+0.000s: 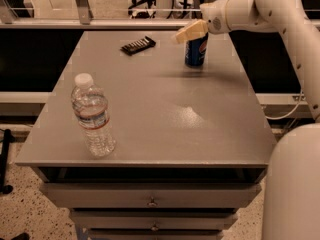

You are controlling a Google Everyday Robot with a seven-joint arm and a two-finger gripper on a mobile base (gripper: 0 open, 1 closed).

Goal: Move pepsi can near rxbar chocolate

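The robot's gripper has its fingers reaching across the pepsi can's top (199,37), so it should pull back and come down around the can's body (196,52) before it lifts.
The pepsi can (196,52), blue with a round logo, stands upright at the far right of the grey table (165,114). My gripper (188,33), cream-coloured, is at the can's top on its left side and covers the rim. The white arm (260,9) reaches in from the upper right. The rxbar chocolate (138,45), a flat black bar, lies at the far middle of the table, a short way left of the can.
A clear plastic water bottle (92,116) with a white cap stands upright near the table's front left. Drawers (150,200) sit under the tabletop. The robot's white body (295,184) fills the lower right corner. A railing runs behind the table.
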